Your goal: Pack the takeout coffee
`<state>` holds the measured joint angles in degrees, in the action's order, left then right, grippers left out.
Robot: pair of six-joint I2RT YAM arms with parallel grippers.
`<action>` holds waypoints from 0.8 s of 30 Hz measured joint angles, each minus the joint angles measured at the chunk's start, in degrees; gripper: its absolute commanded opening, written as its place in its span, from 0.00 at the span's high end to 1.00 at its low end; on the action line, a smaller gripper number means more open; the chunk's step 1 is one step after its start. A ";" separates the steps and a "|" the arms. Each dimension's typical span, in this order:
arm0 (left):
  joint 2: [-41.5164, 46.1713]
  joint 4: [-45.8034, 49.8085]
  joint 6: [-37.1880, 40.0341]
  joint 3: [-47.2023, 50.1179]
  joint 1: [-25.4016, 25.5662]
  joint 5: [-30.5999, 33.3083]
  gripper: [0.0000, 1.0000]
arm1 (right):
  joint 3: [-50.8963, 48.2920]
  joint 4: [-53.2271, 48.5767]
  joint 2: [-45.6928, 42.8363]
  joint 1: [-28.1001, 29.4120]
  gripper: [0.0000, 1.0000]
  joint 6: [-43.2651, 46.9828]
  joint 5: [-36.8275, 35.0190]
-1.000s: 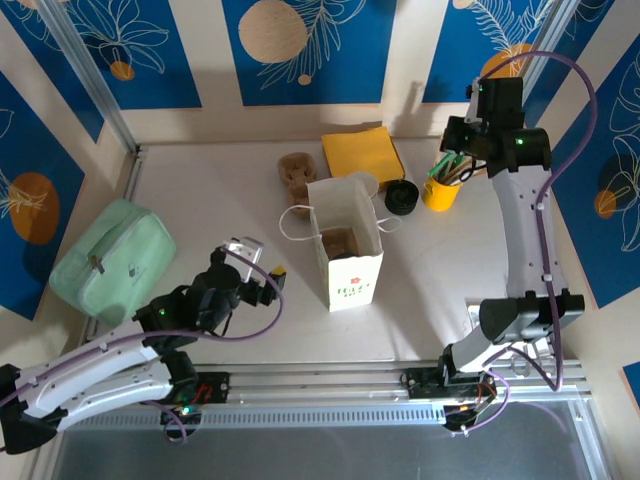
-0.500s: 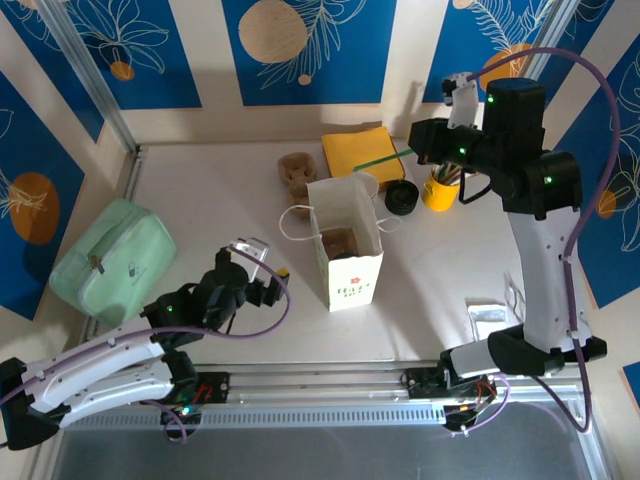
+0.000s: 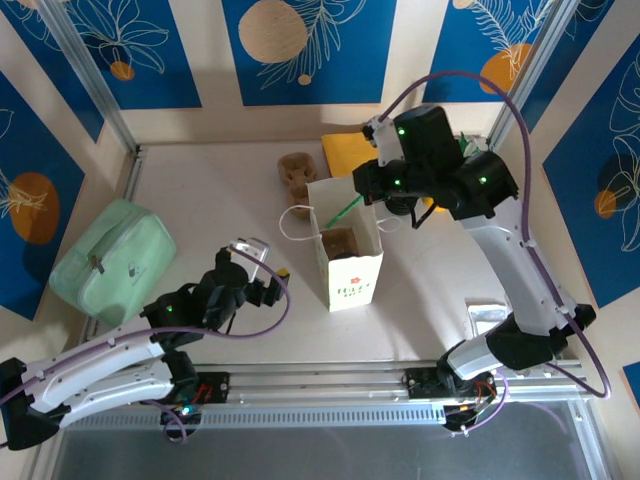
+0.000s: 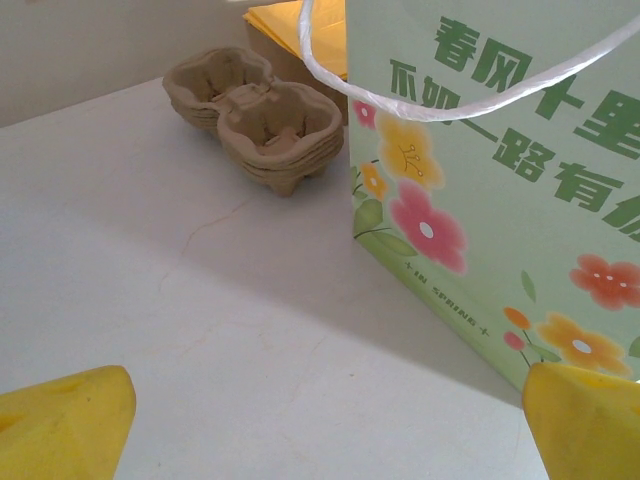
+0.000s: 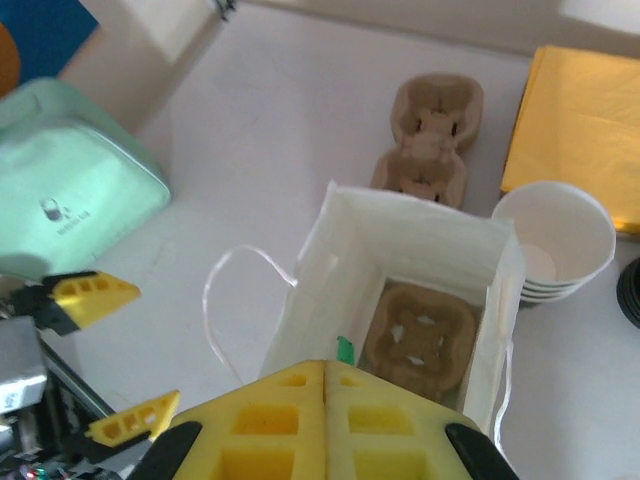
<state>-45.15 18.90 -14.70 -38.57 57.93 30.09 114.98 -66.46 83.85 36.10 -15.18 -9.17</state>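
Note:
The green straw's loose end points into the white bag's opening, so my right gripper should keep lowering it and let go over the bag's brown carrier.
A white paper bag stands open mid-table, with a brown cup carrier lying on its bottom. Over the bag's mouth hangs my right gripper, shut on a thin green straw that slants down into the bag. In the right wrist view the pads are pressed together and the straw's green tip pokes out under them. A stack of black cup lids peeks in at that view's right edge; my right arm covers it from above. My left gripper rests open, left of the bag, holding nothing.
A second brown carrier sits behind the bag, beside yellow napkins. White paper cups are stacked right beside the bag. A mint-green pouch lies at the far left. The bag's string handle loops out to the left.
My right arm has swung from the yellow cup at the back right leftward to above the bag, carrying the green straw. The left arm has stayed put.

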 measured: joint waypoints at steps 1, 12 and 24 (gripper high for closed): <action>0.00 0.00 0.00 0.00 0.00 0.00 0.01 | -0.76 -0.15 0.00 0.50 0.93 0.00 -0.59; -0.96 -0.52 0.00 -0.28 0.00 -0.26 0.01 | -8.87 0.83 0.00 4.31 0.93 -0.52 -2.71; -1.90 -1.31 0.00 -0.57 0.00 -1.07 0.01 | -12.96 10.34 0.63 4.72 0.78 -1.18 -5.31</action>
<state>-47.05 17.58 -14.70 -39.13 57.93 29.02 102.02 -56.12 84.49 40.82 -16.36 -14.48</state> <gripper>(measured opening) 0.993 0.161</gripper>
